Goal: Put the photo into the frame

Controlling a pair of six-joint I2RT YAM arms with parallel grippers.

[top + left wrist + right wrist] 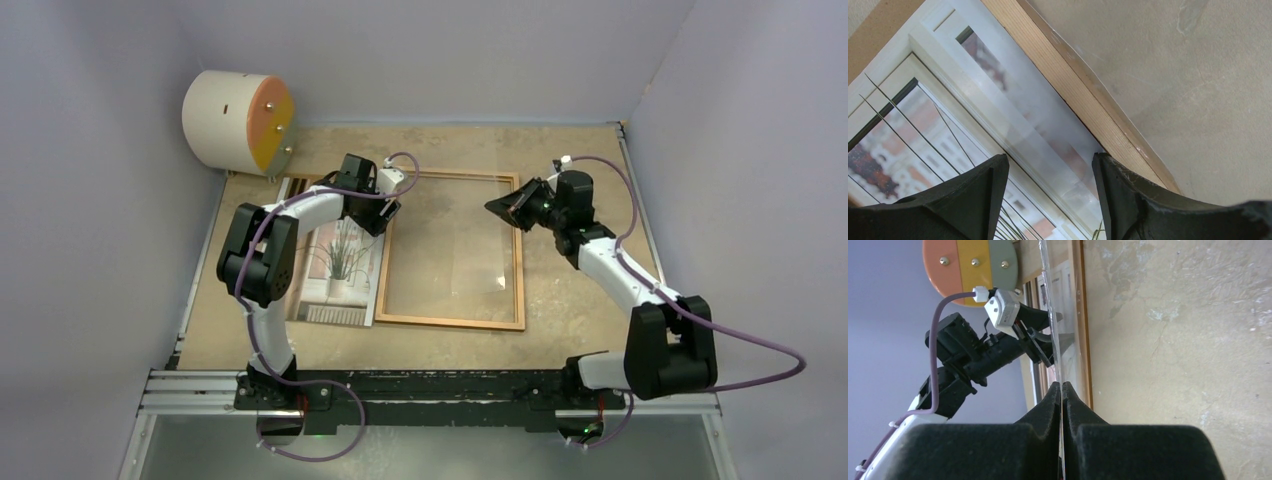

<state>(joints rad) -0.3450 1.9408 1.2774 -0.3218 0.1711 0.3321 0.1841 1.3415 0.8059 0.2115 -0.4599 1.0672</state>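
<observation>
The clear plastic sheet's gripped edge point(1054, 325) lines up with the frame's rail, so the robot's right gripper should lower the sheet next and let it go inside the frame point(498, 262).
The photo point(340, 270), a plant by a window, lies flat on the table just left of the frame point(450, 322), a thin orange-brown wooden rectangle. My left gripper point(385, 215) hovers open over the photo's right edge point(923, 130), beside the frame's left rail point(1073, 85); nothing is between its fingers point(983, 185). My right gripper point(510, 207) is at the frame's far right corner, shut on the edge of the clear plastic sheet point(1050, 315). That sheet runs edge-on away from the gripper point(1062, 385). A hazy clear layer overlaps the photo near the rail.
A cream-and-orange cylinder point(238, 122) lies at the back left corner. Brown board point(878, 30) shows beyond the photo's far edge. Grey walls close in on both sides, and a metal rail point(430, 400) carrying the arm bases runs along the near edge.
</observation>
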